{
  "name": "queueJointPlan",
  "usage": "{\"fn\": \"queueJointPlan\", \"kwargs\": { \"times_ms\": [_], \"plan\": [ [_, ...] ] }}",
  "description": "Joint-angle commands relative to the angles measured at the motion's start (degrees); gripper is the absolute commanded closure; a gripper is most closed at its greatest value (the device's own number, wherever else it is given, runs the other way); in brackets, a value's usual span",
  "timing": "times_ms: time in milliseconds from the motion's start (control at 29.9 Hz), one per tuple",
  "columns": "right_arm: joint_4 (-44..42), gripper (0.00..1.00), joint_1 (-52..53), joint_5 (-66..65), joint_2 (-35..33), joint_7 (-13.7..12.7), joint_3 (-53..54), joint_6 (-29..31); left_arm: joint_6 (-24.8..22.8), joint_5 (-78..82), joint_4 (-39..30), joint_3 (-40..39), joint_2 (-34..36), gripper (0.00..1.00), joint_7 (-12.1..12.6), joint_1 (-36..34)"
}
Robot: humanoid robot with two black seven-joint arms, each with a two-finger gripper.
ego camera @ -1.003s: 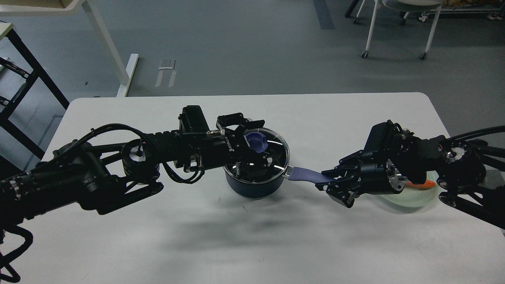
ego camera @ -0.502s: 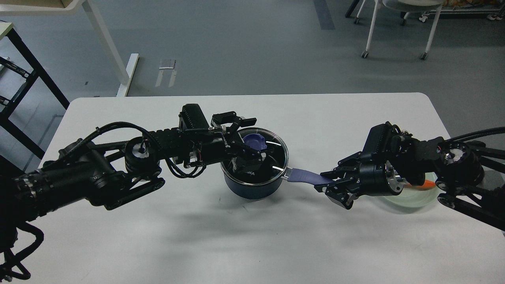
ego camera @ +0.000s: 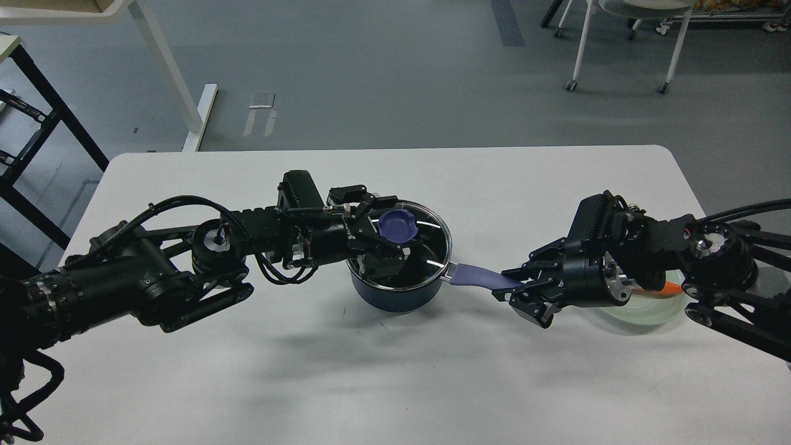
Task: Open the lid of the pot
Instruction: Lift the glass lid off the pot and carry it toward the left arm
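I see only plain black through the glass lid [ego camera: 412,270], so I should expect an empty pot [ego camera: 395,298] when I raise the purple knob.
A dark blue pot [ego camera: 395,295] stands at the middle of the white table [ego camera: 395,383]. Its glass lid [ego camera: 432,238] lies on it, with a purple knob [ego camera: 397,225] on top. My left gripper [ego camera: 390,224] reaches in from the left and straddles the knob, one finger above it and one below, close to it but still open. My right gripper [ego camera: 518,285] is shut on the tip of the pot's purple handle [ego camera: 479,275], which points right. The lid sits flat on the pot.
A pale green plate [ego camera: 642,312] with an orange piece [ego camera: 664,288] on it lies under my right arm at the table's right side. Desk legs and a wheeled chair stand on the floor beyond the far table edge.
My left gripper has slid down and left so that the knob sits between its fingers, and the fingers have drawn closer together. The right gripper and the pot have hardly moved.
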Motion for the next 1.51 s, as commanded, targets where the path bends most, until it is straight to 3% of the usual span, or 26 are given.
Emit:
{"fn": "queueJointPlan", "kwargs": {
  "times_ms": [0, 134, 268, 435, 602, 769, 903, 1003, 1137, 1472],
  "plan": [
    [0.00, 0.77, 0.00, 0.00, 0.11, 0.00, 0.00, -0.01, 0.06, 0.01, 0.02, 0.41, 0.43, 0.32, -0.22, 0.04],
    [0.00, 0.76, 0.00, 0.00, 0.03, 0.00, 0.00, -0.01, 0.06, -0.43, 0.02, 0.50, 0.44, 0.47, -0.75, -0.05],
    [0.00, 0.75, 0.00, 0.00, 0.12, 0.00, 0.00, -0.01, -0.02, -5.34, 0.02, 0.50, 0.52, 0.52, -0.66, -0.31],
    [0.00, 0.75, 0.00, 0.00, 0.12, 0.00, 0.00, -0.01, -0.11, -6.67, -0.15, 0.23, 1.92, 0.54, -0.66, -1.36],
    [0.09, 0.75, 0.00, 0.00, 0.03, 0.00, 0.00, -0.01, -0.29, -6.59, -1.29, 0.41, 7.63, 0.55, -1.01, -4.35],
    [0.09, 0.75, 0.00, 0.00, -0.06, 0.00, 0.00, -0.01, -0.29, -6.50, -4.98, 0.84, 19.48, 0.55, -2.42, -3.48],
    [0.09, 0.75, 0.00, 0.00, -0.24, 0.00, 0.27, -0.01, 0.76, -6.67, -5.25, 6.37, 28.19, 0.57, -4.61, -2.25],
    [0.09, 0.75, 0.00, 0.00, -0.32, 0.00, 0.27, -0.01, 4.97, -6.85, -4.81, 9.36, 32.15, 0.57, -5.32, 0.81],
    [0.00, 0.75, 0.00, 0.00, -0.06, 0.00, 0.27, -0.01, 11.31, -6.94, -3.59, 10.08, 34.27, 0.56, -5.14, 8.11],
    [0.00, 0.75, -0.09, 0.00, 0.03, 0.00, 0.09, -0.01, 12.54, -11.95, 2.03, 10.60, 33.40, 0.55, -5.32, 12.78]
  ]
}}
